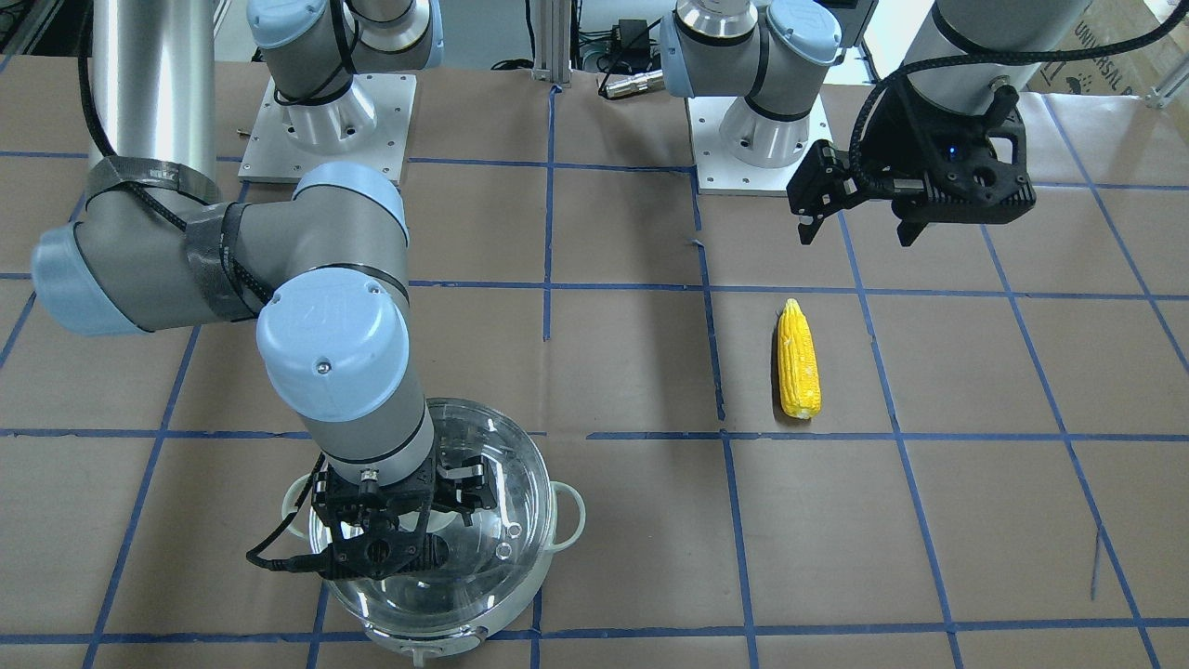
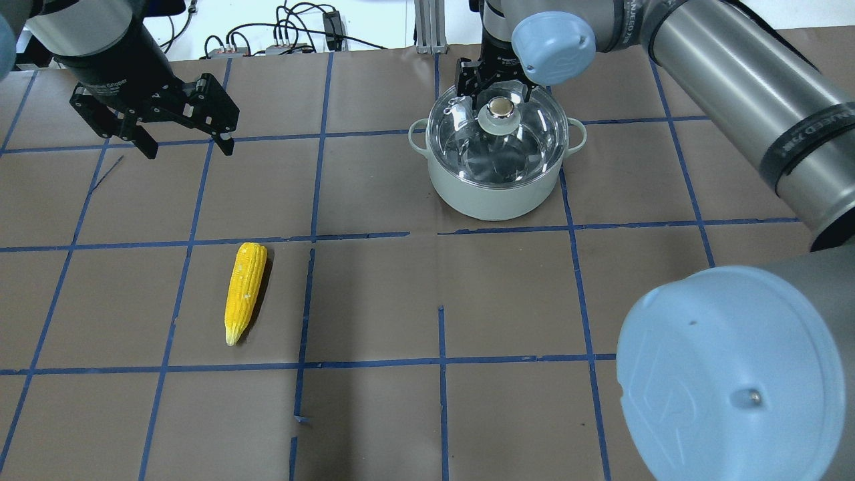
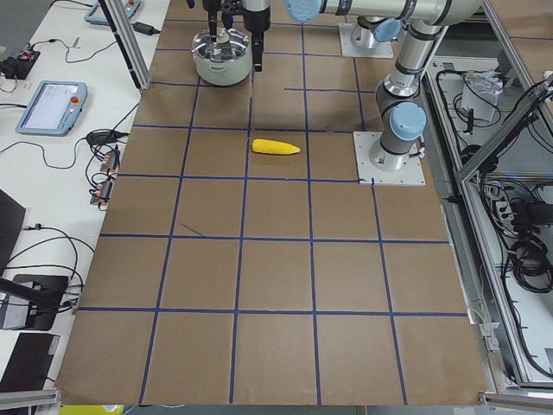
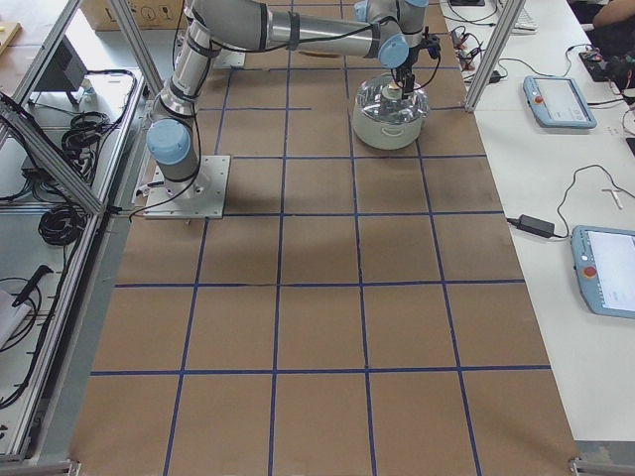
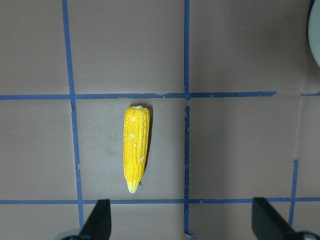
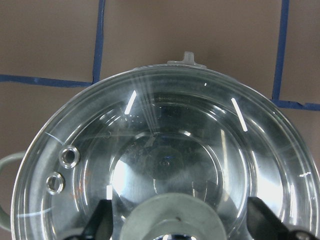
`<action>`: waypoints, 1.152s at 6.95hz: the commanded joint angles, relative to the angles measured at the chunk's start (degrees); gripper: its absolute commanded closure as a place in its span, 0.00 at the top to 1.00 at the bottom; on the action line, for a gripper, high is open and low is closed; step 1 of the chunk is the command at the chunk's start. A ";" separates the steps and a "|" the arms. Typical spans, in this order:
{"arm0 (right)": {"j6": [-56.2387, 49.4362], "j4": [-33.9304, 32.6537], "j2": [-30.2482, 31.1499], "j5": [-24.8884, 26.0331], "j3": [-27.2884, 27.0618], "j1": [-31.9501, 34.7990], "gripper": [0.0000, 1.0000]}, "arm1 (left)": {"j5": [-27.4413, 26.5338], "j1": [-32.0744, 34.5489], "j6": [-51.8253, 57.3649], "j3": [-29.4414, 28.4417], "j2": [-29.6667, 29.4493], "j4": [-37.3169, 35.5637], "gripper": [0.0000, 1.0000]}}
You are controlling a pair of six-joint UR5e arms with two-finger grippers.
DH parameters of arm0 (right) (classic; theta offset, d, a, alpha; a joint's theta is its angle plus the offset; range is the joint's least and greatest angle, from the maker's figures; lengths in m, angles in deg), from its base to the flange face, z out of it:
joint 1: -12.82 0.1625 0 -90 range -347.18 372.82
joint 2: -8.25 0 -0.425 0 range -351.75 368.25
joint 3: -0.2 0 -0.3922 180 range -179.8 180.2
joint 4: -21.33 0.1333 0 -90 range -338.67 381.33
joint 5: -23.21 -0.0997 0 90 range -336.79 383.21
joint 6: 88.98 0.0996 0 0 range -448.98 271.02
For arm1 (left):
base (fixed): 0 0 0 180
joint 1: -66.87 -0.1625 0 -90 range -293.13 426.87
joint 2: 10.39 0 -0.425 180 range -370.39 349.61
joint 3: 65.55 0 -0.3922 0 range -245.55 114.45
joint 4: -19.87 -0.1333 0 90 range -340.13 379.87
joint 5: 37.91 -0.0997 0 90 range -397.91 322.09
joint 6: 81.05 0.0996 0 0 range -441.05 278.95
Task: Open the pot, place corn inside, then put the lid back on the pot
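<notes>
Only shiny metal (image 1: 476, 567) can be seen through the clear glass lid, so the robot should expect an empty pot (image 1: 529, 596) with room for the corn when it lifts the lid.
The pot (image 2: 494, 190), pale green, stands on the table with the clear glass lid (image 2: 467, 143) on it. The lid's metal knob (image 2: 501, 109) is at its centre. My right gripper (image 2: 495, 85) is open just above the lid, one finger on each side of the knob, not gripping it; the right wrist view (image 6: 180, 225) shows the same. The corn (image 2: 245, 290) lies flat on the table, pointed end toward the robot. My left gripper (image 2: 188, 148) is open and empty, high above the table, roughly over the corn. The corn also shows in the left wrist view (image 5: 136, 149).
Brown paper with blue tape lines covers the table (image 2: 427, 300). The two arm bases (image 1: 325, 130) stand on plates at the robot's side. Tablets and cables lie on side tables (image 3: 52, 95) beyond the work surface.
</notes>
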 commanded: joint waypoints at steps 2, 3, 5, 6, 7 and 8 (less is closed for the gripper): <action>-0.02 2.16 0.74 -0.10 -0.20 0.00 0.86 | 0.00 0.00 0.00 0.00 0.00 0.00 1.00; -0.02 3.39 0.82 -0.19 -0.20 0.00 0.78 | 0.00 0.00 0.00 0.00 -0.08 0.00 1.00; -0.02 4.72 0.82 -0.19 -0.11 0.17 0.65 | 0.00 0.00 0.00 0.00 -0.08 0.00 1.00; -0.02 4.98 0.82 -0.19 0.15 0.00 0.53 | 0.00 0.00 0.00 0.00 -0.08 0.00 1.00; -0.02 6.20 0.82 -0.19 0.93 0.09 0.30 | 0.09 0.00 0.00 0.00 -0.08 0.00 1.00; 0.07 6.73 0.82 -0.19 1.38 0.09 0.12 | 0.09 0.00 0.00 -0.09 -0.08 0.00 1.00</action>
